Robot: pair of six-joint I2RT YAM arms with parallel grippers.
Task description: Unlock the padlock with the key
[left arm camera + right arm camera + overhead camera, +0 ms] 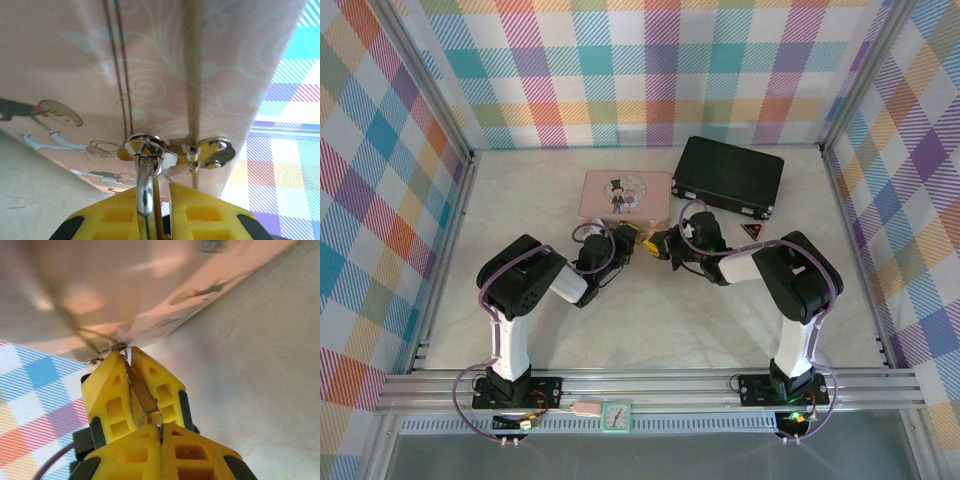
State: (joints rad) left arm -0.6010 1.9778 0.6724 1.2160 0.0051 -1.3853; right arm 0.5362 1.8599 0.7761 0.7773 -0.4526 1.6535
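Note:
The key [152,418] is in the padlock [144,396] that my left gripper holds tight, so my right gripper keeps turning the key until the padlock's shackle opens, then lets go.
The pink box [625,192] stands at mid table, and both grippers meet at its front side. In the left wrist view my left gripper [163,202] is shut on the padlock, whose thin brass edge [159,210] shows between the yellow fingers. Its silver shackle [144,182] rises through a metal ring on the box front [150,90]. In the right wrist view my right gripper [160,428] is shut on the key [153,416], which sits at the bottom of the brass padlock [142,389]. The left fingers [107,390] clamp that padlock from both sides.
A black case [728,175] lies behind and to the right of the pink box. A small red-and-black triangle [753,230] lies by the right arm. The box's own silver clasp [216,152] sits just right of the shackle. Checked walls [380,200] enclose the table.

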